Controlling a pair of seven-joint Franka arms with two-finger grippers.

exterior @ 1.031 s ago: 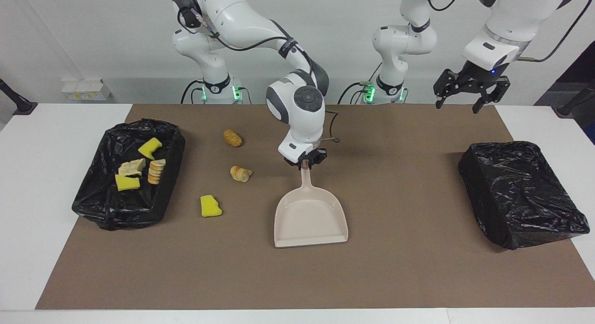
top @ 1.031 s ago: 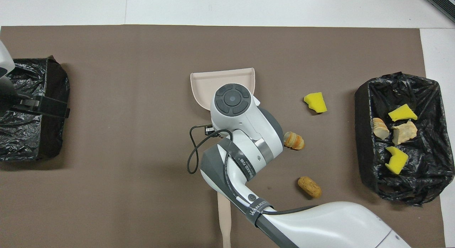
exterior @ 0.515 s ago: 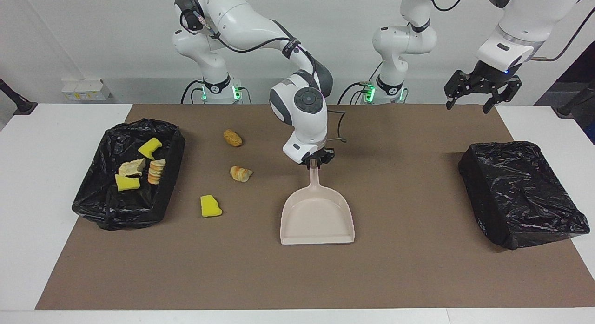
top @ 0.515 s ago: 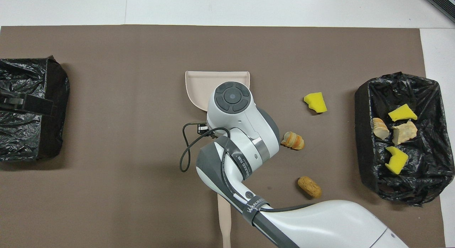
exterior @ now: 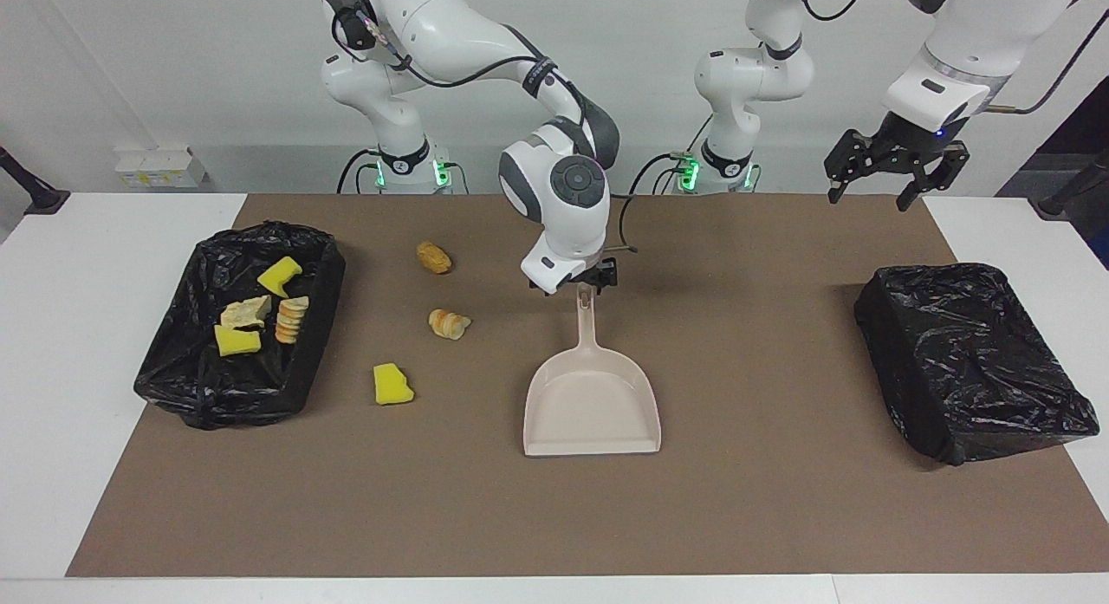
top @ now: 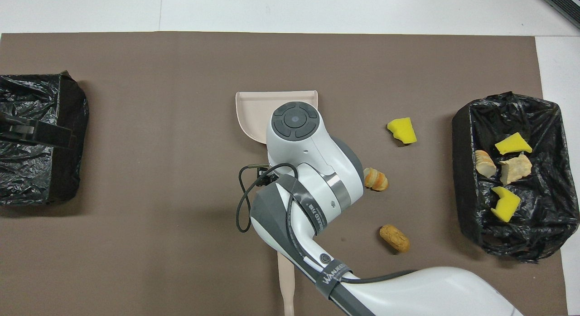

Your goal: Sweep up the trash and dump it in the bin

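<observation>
The beige handle [top: 287, 293] is near the robots' edge, and my right gripper's fingers are spread across the handle's narrow way [top: 286, 279]. My right gripper should move back toward the handle next until it closes there.
The beige dustpan [exterior: 592, 405] [top: 258, 109] lies flat in the middle of the brown mat, with its handle pointing toward the robots. My right gripper [exterior: 587, 283] hovers open just over the handle's tip, its fingers spread to either side of it. In the overhead view its fingers are hidden under the wrist. Three pieces of trash lie on the mat: a yellow sponge chunk [exterior: 392, 385] [top: 402, 130], a sliced bread piece [exterior: 449, 324] [top: 377, 179] and a brown roll [exterior: 433, 257] [top: 394, 238]. The open bin [exterior: 316, 305] [top: 462, 171] holds several scraps. My left gripper [exterior: 897, 184] waits open, high over the left arm's end.
A second bin [exterior: 970, 361] [top: 41, 171], wrapped in a black bag, sits at the left arm's end of the mat. A beige handle [top: 285, 284] lies on the mat near the robots' edge, partly under the right arm. A cable loops off the right wrist.
The right arm shifted the dustpan slightly toward the left arm's end, laid it flat, opened, and lifted off the handle. The left gripper drifted a little toward its end of the table.
</observation>
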